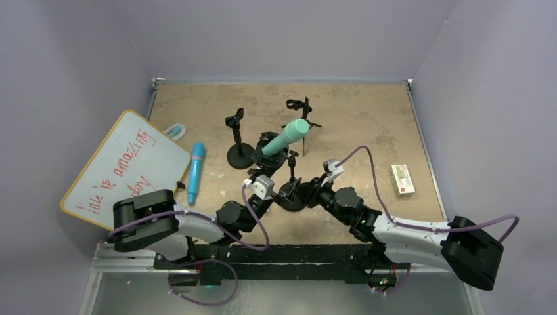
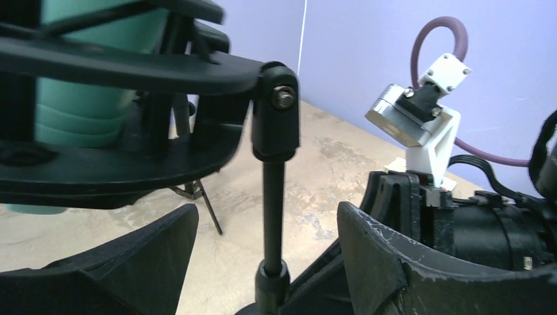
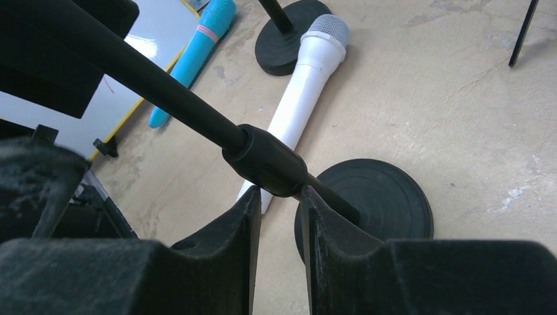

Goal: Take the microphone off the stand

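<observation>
Next, my right gripper opens, lines up with the stand's pole (image 3: 197,116) and grabs the thick collar (image 3: 266,161) squarely, because the pole slants across the ends of my right gripper's fingers.
A teal microphone (image 1: 289,136) (image 2: 79,98) lies tilted in the black clip of a stand (image 1: 293,172). The stand's round base (image 3: 384,197) rests on the table. My left gripper (image 1: 274,159) (image 2: 266,216) is open, its fingers wide on either side of the stand's thin pole (image 2: 274,197), just below the clip and touching nothing. My right gripper (image 1: 299,190) (image 3: 279,197) is shut on the pole at its thick collar (image 3: 266,161), low above the base.
A white microphone (image 3: 305,85) lies on the table beside the base. A blue microphone (image 1: 196,172) and a whiteboard (image 1: 125,167) lie at the left. Two other stands, one empty (image 1: 238,152) and a tripod one (image 1: 302,108), stand behind. A small box (image 1: 402,179) sits at the right.
</observation>
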Controlling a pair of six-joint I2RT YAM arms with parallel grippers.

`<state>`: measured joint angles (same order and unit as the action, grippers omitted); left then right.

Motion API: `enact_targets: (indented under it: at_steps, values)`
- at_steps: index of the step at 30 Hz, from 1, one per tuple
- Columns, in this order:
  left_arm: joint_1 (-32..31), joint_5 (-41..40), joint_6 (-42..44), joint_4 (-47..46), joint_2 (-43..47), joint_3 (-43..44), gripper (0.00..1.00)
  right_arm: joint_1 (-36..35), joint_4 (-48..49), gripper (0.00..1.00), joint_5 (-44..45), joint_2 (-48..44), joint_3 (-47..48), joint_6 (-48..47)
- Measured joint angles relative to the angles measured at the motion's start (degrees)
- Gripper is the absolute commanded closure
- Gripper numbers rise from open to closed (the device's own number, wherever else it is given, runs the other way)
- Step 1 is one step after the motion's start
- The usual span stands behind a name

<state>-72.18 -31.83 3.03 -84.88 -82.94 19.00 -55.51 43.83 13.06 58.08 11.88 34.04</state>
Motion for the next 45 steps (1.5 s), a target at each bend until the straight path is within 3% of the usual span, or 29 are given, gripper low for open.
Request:
enact_targets:
  at_steps: [13, 19, 29, 34, 40, 42, 45]
  values:
    - [1.42, 0.26, 1.88, -0.33, -4.07, 4.94, 0.61, -0.04, -0.20, 0.67, 0.98, -4.33, -1.95, -0.63]
    - [1.64, 3.10, 1.20, 0.55, -4.63, 6.75, 1.00, -0.04, -0.20, 0.62, 0.94, -6.84, -2.27, -1.36]
    - [1.75, 6.88, 0.61, 7.50, -0.90, 6.71, 1.00, -0.07, 1.20, 0.43, -0.68, -8.83, -4.00, -10.43]
    - [1.88, 9.60, 0.39, 10.14, 0.74, 6.47, 1.00, -0.07, 5.53, 0.44, -1.79, -2.43, -3.98, -17.46]
    - [2.45, 11.96, -0.87, 10.40, 2.29, 5.01, 1.00, -0.09, 10.99, 0.61, -4.00, 4.66, -3.85, -24.28]
    - [2.54, 12.31, -0.96, 10.47, 2.84, 4.55, 1.00, -0.39, 12.96, 0.60, -4.98, 4.94, -3.87, -25.81]
    - [2.60, 12.66, -1.01, 10.93, 3.50, 4.22, 1.00, -0.48, 14.97, 0.52, -5.64, 4.24, -3.98, -27.39]
